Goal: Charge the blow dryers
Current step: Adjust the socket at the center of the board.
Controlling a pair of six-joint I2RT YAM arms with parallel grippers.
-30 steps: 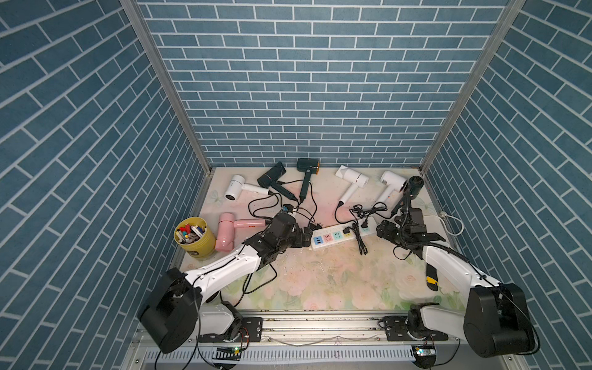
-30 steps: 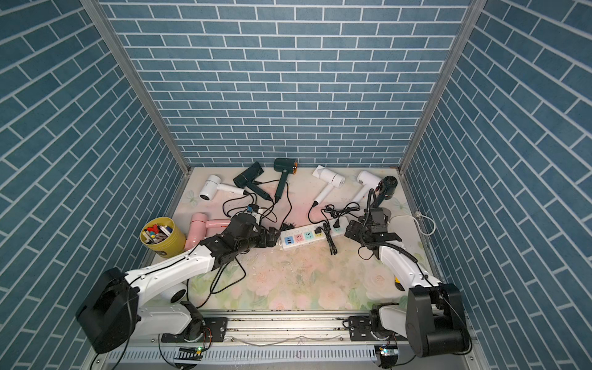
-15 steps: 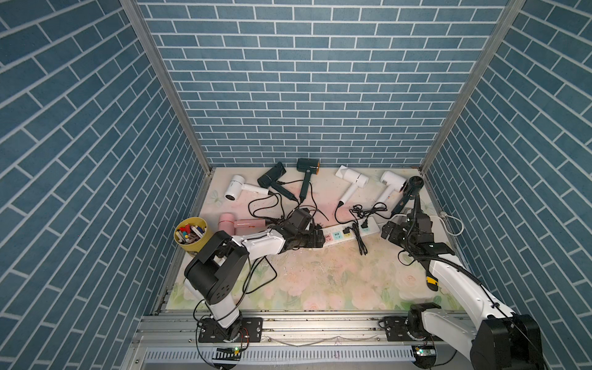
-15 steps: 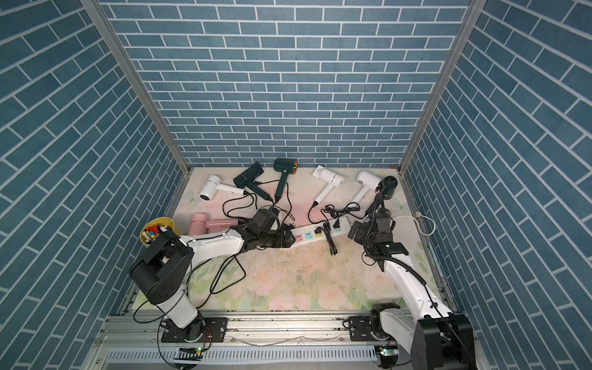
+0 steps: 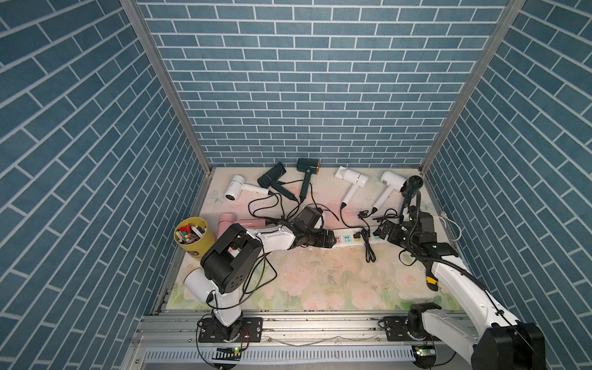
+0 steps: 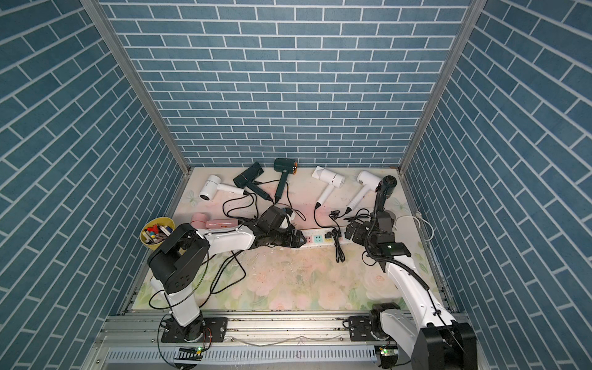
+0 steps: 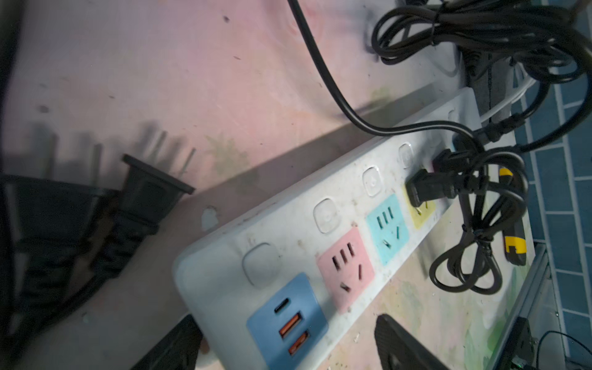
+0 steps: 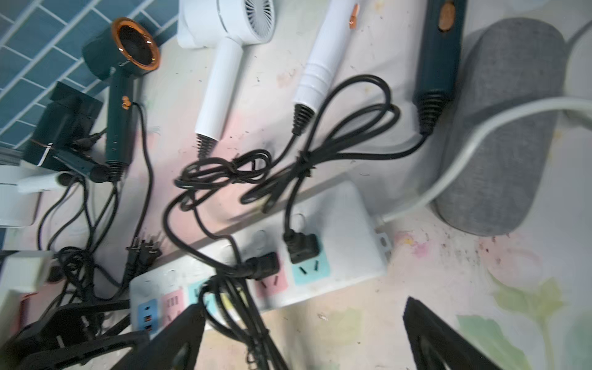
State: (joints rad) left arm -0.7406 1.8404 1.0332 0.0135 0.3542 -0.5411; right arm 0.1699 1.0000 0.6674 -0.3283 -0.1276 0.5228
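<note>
My left gripper's fingers are astride the strip's blue USB end [image 7: 288, 323] with the loose black plugs [image 7: 54, 212] outside them, so I should pull back and grab a plug.
Several blow dryers lie along the back of the table: a white one [image 5: 235, 187], a dark green one with an orange ring [image 5: 307, 166] and another white one [image 5: 351, 176] among them; a pink one [image 5: 228, 221] lies nearer, at the left. A white power strip [image 5: 349, 238] lies mid-table. My left gripper [image 5: 331, 239] is open, and its jaws straddle the strip's blue USB end [image 7: 288, 320]. A loose black plug [image 7: 150, 189] lies beside that end. My right gripper [image 5: 384, 232] is open at the strip's other end [image 8: 346, 237], holding nothing. Two plugs [image 8: 301, 246] sit in sockets there, and a cord bundle [image 8: 237, 320] runs beside one finger.
A yellow cup of pens [image 5: 193, 235] stands at the left edge. A grey fuzzy roll [image 8: 499, 128] lies by the strip's white cable [image 8: 464, 160]. A yellow-and-black utility knife [image 5: 431, 282] lies at the right, under my right arm. Black cords tangle behind the strip.
My left arm has folded up and its gripper has slid right to the power strip's end. My right gripper has opened wider and its arm has shifted by the strip.
</note>
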